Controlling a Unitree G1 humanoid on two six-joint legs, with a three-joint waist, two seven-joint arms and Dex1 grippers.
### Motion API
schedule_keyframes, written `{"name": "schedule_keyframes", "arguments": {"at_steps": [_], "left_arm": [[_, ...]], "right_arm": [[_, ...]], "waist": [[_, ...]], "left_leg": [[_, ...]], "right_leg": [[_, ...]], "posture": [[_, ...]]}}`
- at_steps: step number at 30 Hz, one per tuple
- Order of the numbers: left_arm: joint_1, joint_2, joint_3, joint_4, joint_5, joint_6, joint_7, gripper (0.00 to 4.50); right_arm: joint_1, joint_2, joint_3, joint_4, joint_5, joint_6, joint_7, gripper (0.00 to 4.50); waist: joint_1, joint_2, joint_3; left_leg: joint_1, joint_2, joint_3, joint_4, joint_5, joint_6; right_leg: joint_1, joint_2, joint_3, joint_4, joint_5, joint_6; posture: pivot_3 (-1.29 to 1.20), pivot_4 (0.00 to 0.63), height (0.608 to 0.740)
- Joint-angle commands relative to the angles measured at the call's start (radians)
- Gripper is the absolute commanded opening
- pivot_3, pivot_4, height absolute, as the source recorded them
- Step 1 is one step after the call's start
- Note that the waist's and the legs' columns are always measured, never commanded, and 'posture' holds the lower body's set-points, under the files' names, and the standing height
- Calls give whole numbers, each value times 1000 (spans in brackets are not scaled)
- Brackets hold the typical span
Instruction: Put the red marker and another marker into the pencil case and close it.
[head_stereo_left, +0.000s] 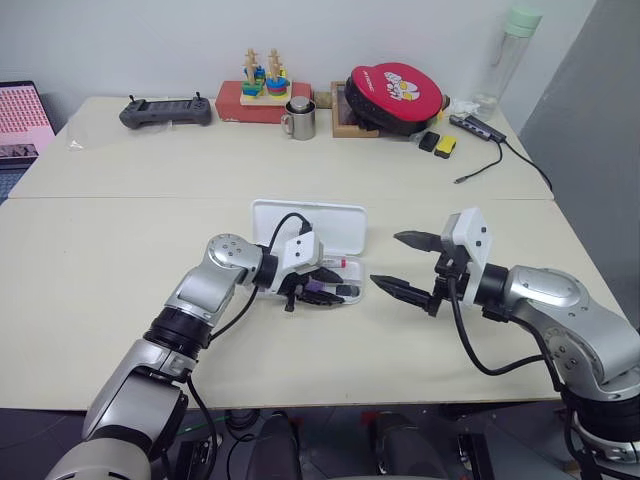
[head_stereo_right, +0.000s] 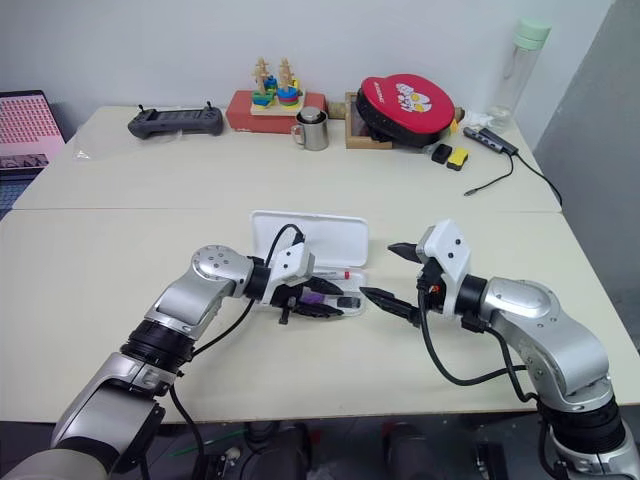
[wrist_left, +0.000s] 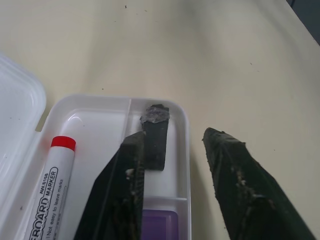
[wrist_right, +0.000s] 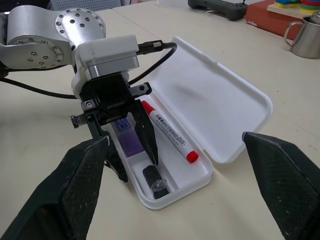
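Observation:
My left gripper is reaching into the tray the lid must cover (head_stereo_left: 351, 272), so next I pull it back out and use my right gripper to push the lid over from behind.
The white pencil case (wrist_right: 210, 100) lies open mid-table, its lid laid flat on the far side. In its tray lie the red marker (wrist_right: 170, 131), white-barrelled with a red cap, and a flat purple box (wrist_right: 127, 140). My left gripper (wrist_left: 175, 135) is open low over the tray. One finger (wrist_left: 120, 190) reaches inside, the other (wrist_left: 245, 190) stands outside the near wall, and the purple marker (wrist_left: 160, 225) lies loose between them. My right gripper (head_stereo_left: 386, 260) hovers wide open to the right of the case, holding nothing.
A small black object (wrist_left: 156, 140) sits in the tray's end compartment. At the back of the table stand a controller (head_stereo_left: 166, 110), a red box with a stacking toy (head_stereo_left: 262, 95), a steel mug (head_stereo_left: 299, 118), a red round pouch (head_stereo_left: 395, 97), a bottle (head_stereo_left: 508, 55) and a cable (head_stereo_left: 500, 150).

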Motion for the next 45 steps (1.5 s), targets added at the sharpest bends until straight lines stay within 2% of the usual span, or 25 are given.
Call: {"name": "schedule_keyframes", "arguments": {"at_steps": [1,4,8,9,13,16,22,27,29,34,38,42,45], "left_arm": [[0,9,35,-42,3,-4,14,2976],[3,7,47,-50,-4,2,23,3705],[37,19,187,-200,-154,155,69,4459],[58,23,235,-244,-199,194,93,4459],[117,42,424,-319,-364,339,165,4500],[148,80,480,-325,-374,353,196,4500],[293,142,686,-417,-460,410,296,4500],[347,134,749,-443,-509,421,350,4500],[375,138,758,-475,-525,431,360,4500],[404,142,775,-516,-554,437,397,4500],[414,152,763,-526,-548,430,408,4500],[417,157,772,-541,-569,441,415,4500],[427,185,759,-546,-557,445,401,4500]], "right_arm": [[-28,-11,-12,-4,6,-21,9,4500],[-38,-11,-8,7,2,-28,12,4500],[-154,24,-12,95,1,-46,4,4500],[-204,35,-9,140,-3,-46,2,4500],[-371,87,35,342,-64,-59,-20,3748],[-430,103,80,442,-115,-106,14,2992],[-749,271,218,1023,-332,-281,-5,1536],[-880,366,243,1359,-445,-454,-21,464],[-905,386,256,1435,-478,-506,-1,30],[-951,408,266,1571,-542,-572,56,30],[-956,416,241,1574,-542,-587,137,30],[-936,401,238,1502,-535,-565,246,30],[-849,363,293,1334,-544,-534,379,30]], "waist": [[0,0,0],[0,0,0],[-5,0,0],[-7,0,0],[-15,1,0],[-14,1,0],[-24,2,1],[-9,2,1],[-6,2,1],[-3,2,1],[-8,2,1],[-8,2,1],[-8,2,1]], "left_leg": [[0,0,0,0,0,0],[0,0,0,0,0,0],[0,0,0,0,0,0],[0,0,0,0,0,0],[2,1,0,0,0,0],[5,1,0,-1,0,0],[3,1,3,-1,0,0],[3,1,1,-3,0,0],[2,0,1,-3,0,-1],[2,1,1,-3,-1,-1],[3,1,1,-3,-1,-1],[3,1,1,-3,-1,-1],[3,1,1,-3,-1,-1]], "right_leg": [[0,0,0,0,0,0],[0,0,0,0,0,0],[0,0,0,0,0,0],[0,0,0,0,0,0],[1,0,1,2,0,0],[2,1,0,2,0,0],[0,0,2,1,3,-4],[0,0,-1,1,2,-6],[1,-1,-1,0,2,-6],[0,-1,-1,1,2,-6],[0,0,-1,2,2,-6],[0,0,-1,2,2,-6],[0,0,-1,1,2,-6]], "posture": [[0,150,740],[0,150,740],[0,150,740],[0,150,740],[0,150,740],[0,150,740],[0,150,740],[0,150,740],[0,150,740],[0,150,740],[0,150,740],[0,150,740],[0,150,740]]}}
